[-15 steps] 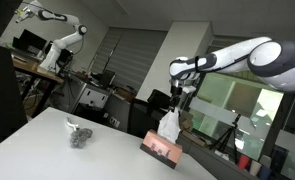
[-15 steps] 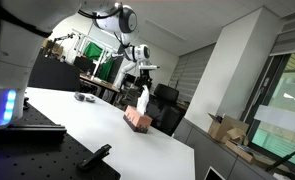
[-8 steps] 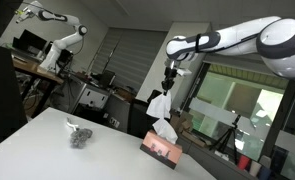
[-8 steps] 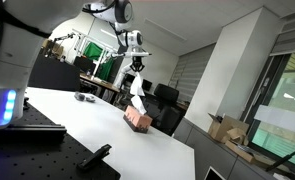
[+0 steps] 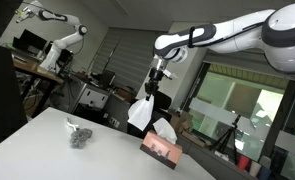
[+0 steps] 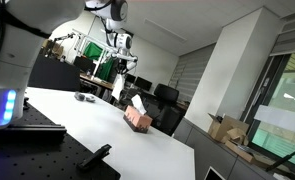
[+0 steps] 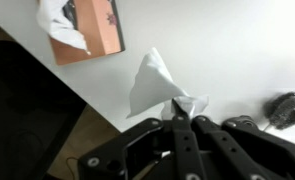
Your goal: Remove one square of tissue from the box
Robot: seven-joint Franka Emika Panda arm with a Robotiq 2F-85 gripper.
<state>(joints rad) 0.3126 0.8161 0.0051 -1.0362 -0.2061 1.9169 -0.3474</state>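
Note:
My gripper keeps lowering the white tissue, which hangs clear of the tissue box, to the open white table and lets go of it there.
A reddish-brown tissue box sits near the far edge of the white table, with a fresh white tissue sticking up from its slot. It also shows in another exterior view and in the wrist view. My gripper is shut on one white tissue, which hangs free in the air, up and to the side of the box. In the wrist view the tissue fans out from my closed fingertips. In an exterior view my gripper holds the tissue clear of the box.
A small dark crumpled object lies on the table, also in the wrist view. Another robot arm, desks and chairs stand behind the table. A black mount sits on the near table edge.
My gripper has moved sideways away from the box, pulling the tissue fully out. A new tissue now stands up in the box slot.

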